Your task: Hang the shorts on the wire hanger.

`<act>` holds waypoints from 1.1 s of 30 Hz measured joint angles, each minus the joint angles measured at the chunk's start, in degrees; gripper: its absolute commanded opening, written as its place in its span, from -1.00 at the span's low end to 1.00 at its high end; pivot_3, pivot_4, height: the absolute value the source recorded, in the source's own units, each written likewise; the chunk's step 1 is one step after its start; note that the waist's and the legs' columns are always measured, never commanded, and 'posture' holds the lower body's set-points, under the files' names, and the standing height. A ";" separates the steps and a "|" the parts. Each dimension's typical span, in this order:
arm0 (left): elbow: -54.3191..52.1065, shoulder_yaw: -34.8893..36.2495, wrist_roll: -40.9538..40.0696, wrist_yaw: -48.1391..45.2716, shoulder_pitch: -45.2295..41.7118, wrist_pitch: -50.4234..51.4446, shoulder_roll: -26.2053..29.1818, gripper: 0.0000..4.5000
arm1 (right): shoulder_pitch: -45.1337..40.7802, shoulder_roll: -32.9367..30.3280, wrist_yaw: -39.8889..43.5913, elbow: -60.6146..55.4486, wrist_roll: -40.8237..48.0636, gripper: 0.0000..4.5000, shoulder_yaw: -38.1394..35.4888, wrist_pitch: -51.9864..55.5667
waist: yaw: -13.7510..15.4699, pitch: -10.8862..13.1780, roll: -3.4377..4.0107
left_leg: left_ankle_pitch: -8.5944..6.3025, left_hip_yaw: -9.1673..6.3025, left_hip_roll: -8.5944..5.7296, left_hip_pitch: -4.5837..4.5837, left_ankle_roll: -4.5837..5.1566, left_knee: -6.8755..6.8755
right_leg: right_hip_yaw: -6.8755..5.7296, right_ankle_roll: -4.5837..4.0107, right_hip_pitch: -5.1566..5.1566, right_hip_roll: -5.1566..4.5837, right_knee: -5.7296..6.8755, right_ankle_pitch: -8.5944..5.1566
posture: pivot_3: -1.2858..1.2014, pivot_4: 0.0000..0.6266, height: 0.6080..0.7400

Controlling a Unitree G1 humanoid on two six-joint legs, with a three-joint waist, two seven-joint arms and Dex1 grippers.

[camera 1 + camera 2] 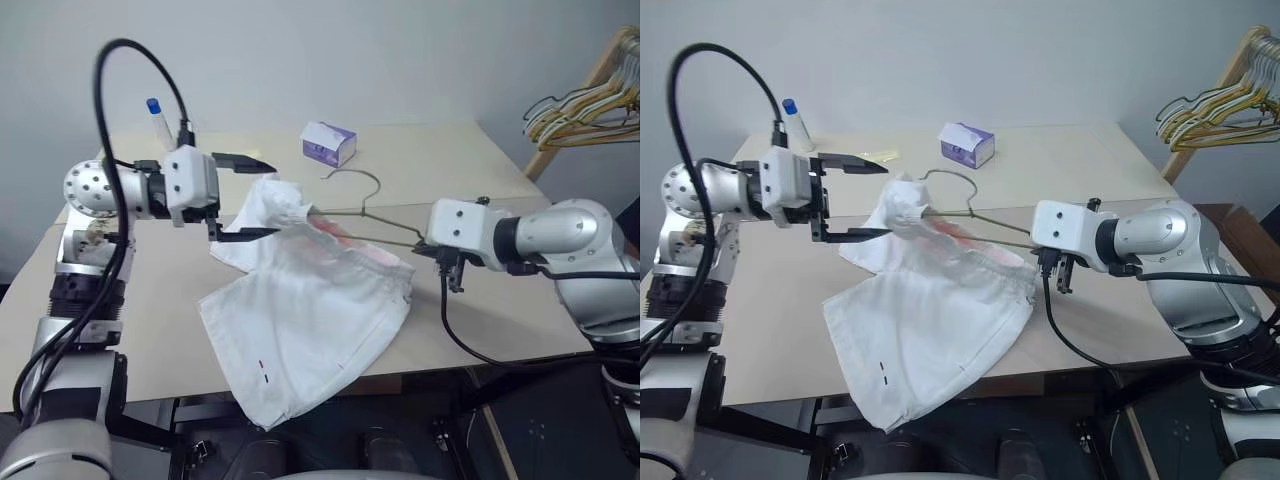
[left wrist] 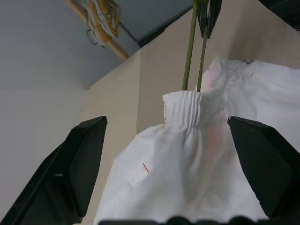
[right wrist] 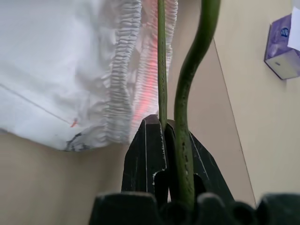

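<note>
The robot's right gripper is holding the hanger corner (image 1: 413, 239) that has to go into the waistband, so the gripper should open, grab the waistband's loose end (image 1: 404, 277) and stretch it over that corner.
The white shorts (image 1: 310, 320) lie on the table, their waistband end lifted and bunched over one corner of the wire hanger (image 1: 365, 215). The hanger's hook (image 1: 362, 178) points toward the far side of the table. My right gripper (image 3: 166, 136) is shut on the hanger's two wires at its other corner, to the right of the shorts. My left gripper (image 1: 272, 198) is open at the left, one finger above and one below the raised bunch of cloth, apart from it. In the left wrist view the gathered waistband (image 2: 187, 110) sits between the fingers (image 2: 79, 164), with the wires rising out of it.
A purple box (image 1: 329, 143) stands on the far part of the beige table (image 1: 450, 170). A blue-capped tube (image 1: 157, 120) stands at the far left corner. A bunch of yellowish and dark hangers on a wooden rack (image 1: 590, 100) hangs beyond the table's right edge.
</note>
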 measured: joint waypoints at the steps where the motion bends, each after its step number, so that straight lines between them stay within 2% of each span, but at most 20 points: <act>1: 2.25 -1.13 0.98 -0.92 -0.72 -1.51 -0.87 0.98 | -0.02 -0.20 0.44 -0.61 0.54 -1.00 0.04 0.44 | -0.07 0.00 0.00 | 0.00 0.00 0.00 0.01 0.00 0.01 | 0.00 0.00 0.00 0.00 0.01 0.00 | 0.03 -1.00 1.00; 5: 9.24 -5.13 4.87 -4.50 -3.28 -6.00 -2.00 0.98 | -0.39 -0.26 0.99 -1.60 2.28 -1.00 0.21 2.06 | -0.66 0.00 -0.01 | -0.02 -0.01 0.01 -0.07 0.04 0.04 | 0.00 0.00 -0.03 0.00 -0.01 0.00 | 0.02 -1.00 1.00; 8: 13.66 -7.08 7.71 -5.97 -4.87 -10.17 -2.56 0.73 | -0.83 -0.52 1.77 -1.78 3.89 -1.00 0.19 3.97 | -1.05 0.00 -0.01 | -0.04 -0.03 0.01 -0.14 0.06 0.05 | 0.00 0.01 -0.08 -0.01 -0.03 0.00 | 0.02 -1.00 1.00; 13: 16.98 -7.33 8.70 -5.98 -5.76 -11.70 -5.27 0.04 | -1.33 -1.01 1.90 -2.39 5.91 -1.00 0.19 6.39 | -1.20 0.00 -0.01 | -0.05 -0.07 0.04 -0.32 0.09 0.18 | -0.05 0.01 -0.21 -0.02 0.02 0.00 | 0.00 -1.00 1.00; 20: 16.99 -6.99 7.67 -6.42 -5.98 -11.10 -5.47 -0.96 | -1.33 -2.07 1.95 -2.93 8.70 -1.00 0.18 8.64 | -1.37 0.00 -0.01 | -0.05 -0.09 0.05 -0.33 0.09 0.20 | -0.03 0.01 -0.24 -0.02 0.06 0.00 | 0.01 -1.00 1.00; 26: 16.36 -6.53 6.97 -6.44 -5.96 -8.26 -5.22 -0.99 | -1.17 -2.35 1.96 -3.04 11.25 -1.00 -0.22 8.93 | -1.36 -0.01 0.00 | -0.05 -0.11 0.05 -0.35 0.09 0.20 | -0.04 0.01 -0.25 -0.02 0.05 0.00 | 0.00 -1.00 1.00; 29: 15.13 -6.14 6.51 -6.73 -5.90 -6.05 -5.04 -1.00 | -0.46 -2.48 1.83 -3.02 13.05 -0.67 -2.40 8.72 | -1.37 -0.01 -0.01 | -0.05 -0.12 0.05 -0.36 0.09 0.20 | -0.04 0.01 -0.25 -0.02 0.05 0.00 | 0.00 -1.00 1.00; 33: 12.69 -4.94 5.16 -6.77 -4.05 -2.33 -4.03 -1.00 | 3.01 -3.80 0.18 -2.33 14.29 -0.06 -7.26 8.32 | -1.34 -0.01 -0.01 | -0.05 -0.11 0.05 -0.35 0.09 0.20 | -0.04 0.01 -0.25 -0.03 0.06 0.00 | 0.01 -1.00 1.00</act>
